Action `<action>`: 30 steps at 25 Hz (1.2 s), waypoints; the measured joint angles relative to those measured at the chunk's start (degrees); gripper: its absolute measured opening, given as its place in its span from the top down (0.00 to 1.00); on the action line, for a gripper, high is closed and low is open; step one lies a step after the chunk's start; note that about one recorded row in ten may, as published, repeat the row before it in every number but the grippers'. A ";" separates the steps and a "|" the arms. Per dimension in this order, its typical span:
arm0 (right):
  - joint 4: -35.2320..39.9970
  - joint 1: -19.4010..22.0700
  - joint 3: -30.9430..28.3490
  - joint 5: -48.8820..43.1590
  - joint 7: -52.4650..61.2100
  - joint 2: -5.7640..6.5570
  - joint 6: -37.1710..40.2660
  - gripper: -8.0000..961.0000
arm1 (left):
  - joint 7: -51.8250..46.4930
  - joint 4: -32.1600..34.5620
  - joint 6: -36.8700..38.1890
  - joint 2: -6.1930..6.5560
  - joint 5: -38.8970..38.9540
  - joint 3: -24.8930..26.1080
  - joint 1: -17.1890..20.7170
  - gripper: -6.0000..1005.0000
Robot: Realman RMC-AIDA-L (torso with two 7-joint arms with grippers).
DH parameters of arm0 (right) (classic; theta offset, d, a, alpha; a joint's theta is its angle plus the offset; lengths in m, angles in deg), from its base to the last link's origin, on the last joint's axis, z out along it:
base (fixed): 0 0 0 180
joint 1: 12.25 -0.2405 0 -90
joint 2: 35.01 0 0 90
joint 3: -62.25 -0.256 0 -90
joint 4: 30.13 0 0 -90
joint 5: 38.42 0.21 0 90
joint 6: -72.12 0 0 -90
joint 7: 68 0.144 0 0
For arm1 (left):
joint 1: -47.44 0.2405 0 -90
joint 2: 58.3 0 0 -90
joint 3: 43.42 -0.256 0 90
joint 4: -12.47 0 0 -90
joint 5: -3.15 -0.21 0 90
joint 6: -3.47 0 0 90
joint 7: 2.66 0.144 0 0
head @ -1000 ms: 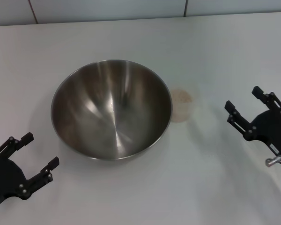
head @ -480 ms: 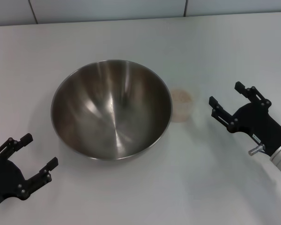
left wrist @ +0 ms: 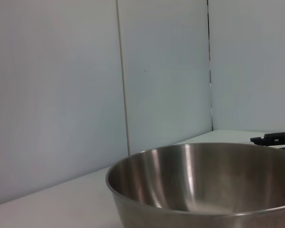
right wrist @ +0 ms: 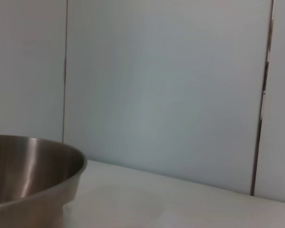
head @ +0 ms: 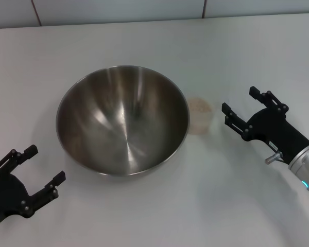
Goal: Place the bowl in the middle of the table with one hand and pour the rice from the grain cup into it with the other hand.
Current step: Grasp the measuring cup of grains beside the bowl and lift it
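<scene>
I expect the pale rice (head: pixel 198 119) to run out and spread over the bottom of the bowl when I pour, because it is loose in the open grain cup (head: pixel 200 112).
The steel bowl (head: pixel 122 119) stands empty on the white table (head: pixel 154 41), near the middle. It also shows in the left wrist view (left wrist: pixel 204 185) and the right wrist view (right wrist: pixel 28 175). The clear grain cup (head: pixel 200 115) stands just right of the bowl, with pale rice (head: pixel 200 106) inside. My right gripper (head: pixel 239 106) is open, a short way right of the cup, pointing at it. My left gripper (head: pixel 42 164) is open and empty near the table's front left, apart from the bowl.
A pale panelled wall (head: pixel 118 10) runs along the table's far edge. The right gripper's tip (left wrist: pixel 274 138) shows beyond the bowl in the left wrist view.
My right gripper has moved left and forward toward the grain cup, staying open. The left gripper, bowl and cup have not moved.
</scene>
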 joint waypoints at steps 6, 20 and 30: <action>-0.01 -0.90 -0.10 0.00 0.00 0.00 -0.98 0.19 | -0.08 0.00 0.00 0.09 -0.06 -0.35 -0.06 0.19; -0.01 -2.59 -0.11 0.62 0.00 0.01 -3.08 0.19 | -0.13 -0.44 0.00 0.09 -0.74 -0.42 -0.15 0.19; -0.41 -3.77 -0.10 0.80 -0.10 -0.06 -5.20 0.23 | -0.13 -0.53 -0.10 0.09 -1.49 -0.14 -0.47 0.19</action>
